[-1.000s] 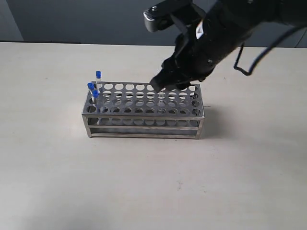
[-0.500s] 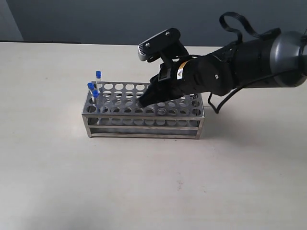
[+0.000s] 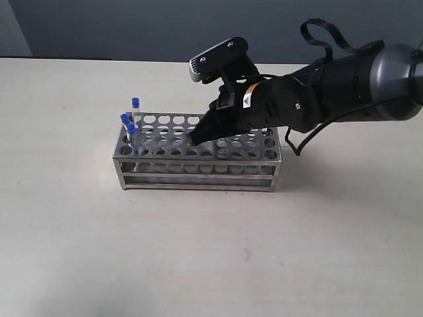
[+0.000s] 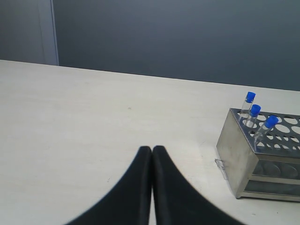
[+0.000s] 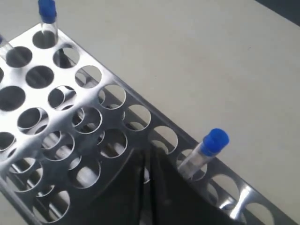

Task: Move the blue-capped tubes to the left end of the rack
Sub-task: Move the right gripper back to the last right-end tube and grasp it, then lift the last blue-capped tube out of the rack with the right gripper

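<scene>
The lone blue-capped tube [image 5: 193, 162] stands outside the right gripper's closed fingers, so the robot should lift that gripper clear, open it over its blue cap [image 5: 216, 140] and close it there before carrying the tube.
The silvery rack [image 3: 198, 165] stands mid-table. Three blue-capped tubes [image 3: 131, 128] stand in its left end, also shown in the left wrist view [image 4: 255, 110]. My right gripper [image 3: 197, 139] hovers low over the rack's middle holes, shut with nothing between its fingers. In the right wrist view its tips [image 5: 147, 157] sit over the rack's top plate [image 5: 102, 84]. A fourth blue-capped tube [image 5: 213, 140] stands in an edge hole just beside one finger, outside the jaws. My left gripper [image 4: 152, 150] is shut and empty above bare table, well apart from the rack [image 4: 243, 159].
The black right arm [image 3: 317, 92] and its cable loop [image 3: 324, 33] reach in from the right above the rack's right half. A dark wall [image 3: 99, 26] runs behind the table's far edge.
The right arm has come down and swung left over the rack, bringing the gripper tip from above the back row to the middle holes. In the last half second it barely shifted.
</scene>
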Motion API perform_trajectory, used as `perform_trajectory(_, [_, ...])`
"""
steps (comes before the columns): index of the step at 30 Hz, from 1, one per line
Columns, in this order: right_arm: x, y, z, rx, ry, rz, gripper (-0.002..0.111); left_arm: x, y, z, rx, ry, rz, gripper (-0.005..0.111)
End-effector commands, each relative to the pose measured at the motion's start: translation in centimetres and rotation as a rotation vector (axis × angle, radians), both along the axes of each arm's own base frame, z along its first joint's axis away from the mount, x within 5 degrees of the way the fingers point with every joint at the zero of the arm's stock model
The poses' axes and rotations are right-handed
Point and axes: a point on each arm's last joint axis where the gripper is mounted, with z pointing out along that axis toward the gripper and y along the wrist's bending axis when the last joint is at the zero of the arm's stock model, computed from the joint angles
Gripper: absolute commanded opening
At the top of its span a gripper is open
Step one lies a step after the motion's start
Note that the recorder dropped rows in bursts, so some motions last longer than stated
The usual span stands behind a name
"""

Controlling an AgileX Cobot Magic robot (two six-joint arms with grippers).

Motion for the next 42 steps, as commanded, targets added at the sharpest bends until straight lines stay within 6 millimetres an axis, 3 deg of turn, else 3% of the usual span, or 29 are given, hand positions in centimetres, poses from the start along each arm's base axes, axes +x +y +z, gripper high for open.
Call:
perform_trajectory(1, [0.0,-0.3,0.9,0.023,-0.024,-0.006,0.032,0.0,-0.1,0.1,0.001,-0.007,-0.011,0.001])
perform_trajectory(3, [0.2,-0.2,0.8,0.032,-0.033,-0.006,0.045,0.0,-0.1,0.1,0.001,-0.007,-0.011,0.001])
perform_trajectory(4, [0.3,-0.2,0.6,0.034,-0.035,-0.010,0.046,0.0,-0.1,0.1,0.001,-0.007,-0.011,0.001])
perform_trajectory(12, [2.4,-1.9,-0.6,0.038,-0.029,-0.087,0.038,0.0,-0.1,0.1,0.001,-0.007,-0.011,0.001])
perform_trajectory(20, [3.0,-1.4,-0.9,0.013,-0.004,-0.084,0.038,0.0,-0.1,0.1,0.001,-0.007,-0.011,0.001])
perform_trajectory(42, [4.0,-0.1,1.6,0.073,0.082,-0.140,0.038,0.0,-0.1,0.1,0.001,-0.007,-0.011,0.001])
